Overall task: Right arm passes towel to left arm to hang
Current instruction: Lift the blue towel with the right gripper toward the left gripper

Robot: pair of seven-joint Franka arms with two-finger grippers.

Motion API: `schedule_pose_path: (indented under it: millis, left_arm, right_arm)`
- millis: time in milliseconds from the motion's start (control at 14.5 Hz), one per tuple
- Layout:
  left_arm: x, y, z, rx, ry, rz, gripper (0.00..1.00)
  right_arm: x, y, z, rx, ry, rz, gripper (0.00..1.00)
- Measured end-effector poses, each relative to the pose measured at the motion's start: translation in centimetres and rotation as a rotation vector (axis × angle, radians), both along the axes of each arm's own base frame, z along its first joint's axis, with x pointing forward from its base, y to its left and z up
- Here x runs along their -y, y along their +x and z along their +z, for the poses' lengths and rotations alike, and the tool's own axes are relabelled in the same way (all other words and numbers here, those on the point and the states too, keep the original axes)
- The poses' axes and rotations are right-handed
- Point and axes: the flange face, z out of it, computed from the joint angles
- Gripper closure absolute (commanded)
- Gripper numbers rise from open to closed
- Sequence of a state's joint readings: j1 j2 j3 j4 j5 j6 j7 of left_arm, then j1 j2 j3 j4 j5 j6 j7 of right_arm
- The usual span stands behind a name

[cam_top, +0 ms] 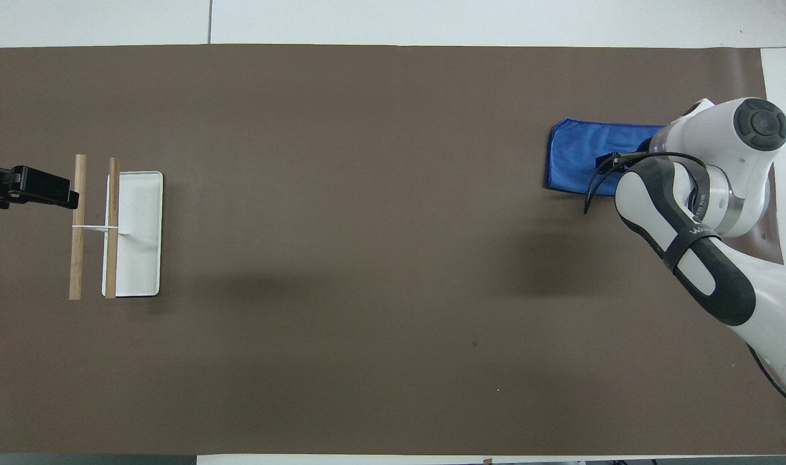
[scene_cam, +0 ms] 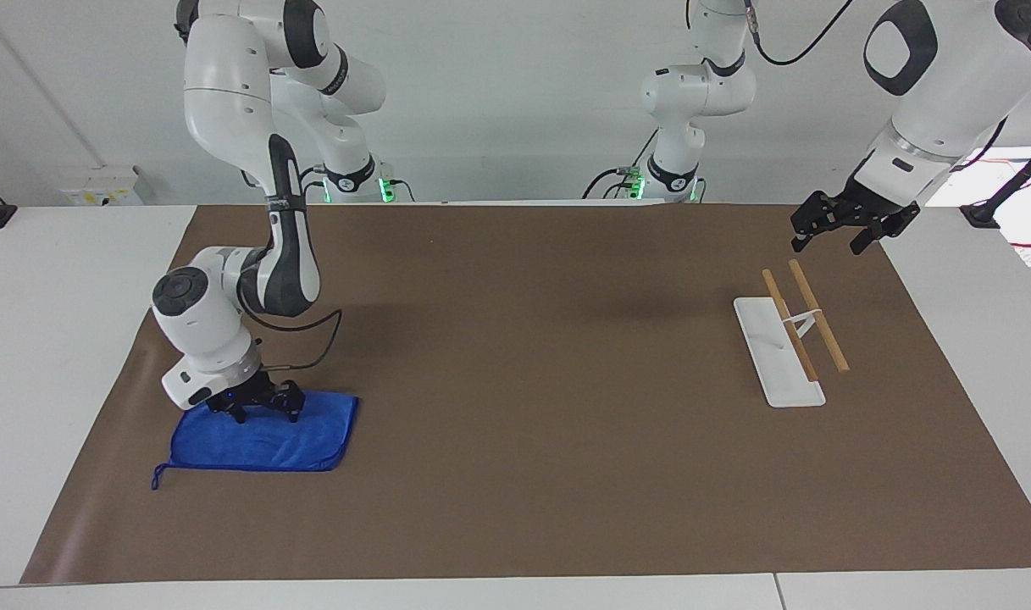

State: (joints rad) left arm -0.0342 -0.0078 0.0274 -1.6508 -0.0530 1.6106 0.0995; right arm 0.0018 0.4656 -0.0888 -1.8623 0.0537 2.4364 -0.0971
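The blue towel (cam_top: 588, 151) lies thin with curving edges (cam_top: 549, 154), so it will bunch up and droop from the robot's right gripper when the robot lifts it.
The blue towel (scene_cam: 261, 442) lies flat on the brown mat at the right arm's end of the table, its thin loop at the corner farthest from the robots. It also shows in the overhead view (cam_top: 577, 158), partly covered by the right arm. My right gripper (scene_cam: 265, 413) is down on the towel's edge nearest the robots, fingers spread and touching the cloth. My left gripper (scene_cam: 828, 244) hangs open and empty in the air over the mat beside the rack (scene_cam: 778, 352); it also shows in the overhead view (cam_top: 66, 194).
The rack is a white base plate (cam_top: 137, 258) with two wooden rods (cam_top: 112, 226) held above it, at the left arm's end of the mat. The brown mat (scene_cam: 532, 356) covers most of the table.
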Motion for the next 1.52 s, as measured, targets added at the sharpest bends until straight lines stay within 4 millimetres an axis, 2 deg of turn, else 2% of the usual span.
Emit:
schedule_pose_path:
  millis: [69,138,207,276,690,828,966,1103,1241,1379,1517]
  left_arm:
    - [0.0,0.0,0.0,0.000,0.000,0.000,0.00]
    - [0.0,0.0,0.0,0.000,0.000,0.000,0.00]
    - [0.0,0.0,0.0,0.000,0.000,0.000,0.00]
    - [0.0,0.0,0.0,0.000,0.000,0.000,0.00]
    - [0.0,0.0,0.0,0.000,0.000,0.000,0.00]
    - [0.0,0.0,0.0,0.000,0.000,0.000,0.00]
    - [0.0,0.0,0.0,0.000,0.000,0.000,0.00]
    - [0.0,0.0,0.0,0.000,0.000,0.000,0.00]
    - [0.0,0.0,0.0,0.000,0.000,0.000,0.00]
    - [0.0,0.0,0.0,0.000,0.000,0.000,0.00]
    - [0.0,0.0,0.0,0.000,0.000,0.000,0.00]
  right_arm:
    - [0.0,0.0,0.1,0.001,-0.001,0.007,0.31]
    - [0.0,0.0,0.3,0.005,-0.002,0.017,0.48]
    - [0.0,0.0,0.7,0.009,-0.003,0.027,0.83]
    - [0.0,0.0,0.9,0.012,-0.003,0.031,1.00]
    - [-0.2,-0.1,1.5,-0.018,0.002,0.037,1.00]
    - [-0.9,0.5,3.0,-0.064,0.014,0.043,1.00]
    - [-2.1,1.6,5.8,-0.094,0.032,0.031,1.00]
    - [-4.5,2.5,8.5,-0.111,0.054,-0.003,1.00]
    - [-8.1,2.9,10.6,-0.126,0.084,-0.064,1.00]
    - [-12.6,2.7,12.0,-0.146,0.119,-0.161,1.00]
    - [-18.1,2.0,12.9,-0.164,0.158,-0.277,1.00]
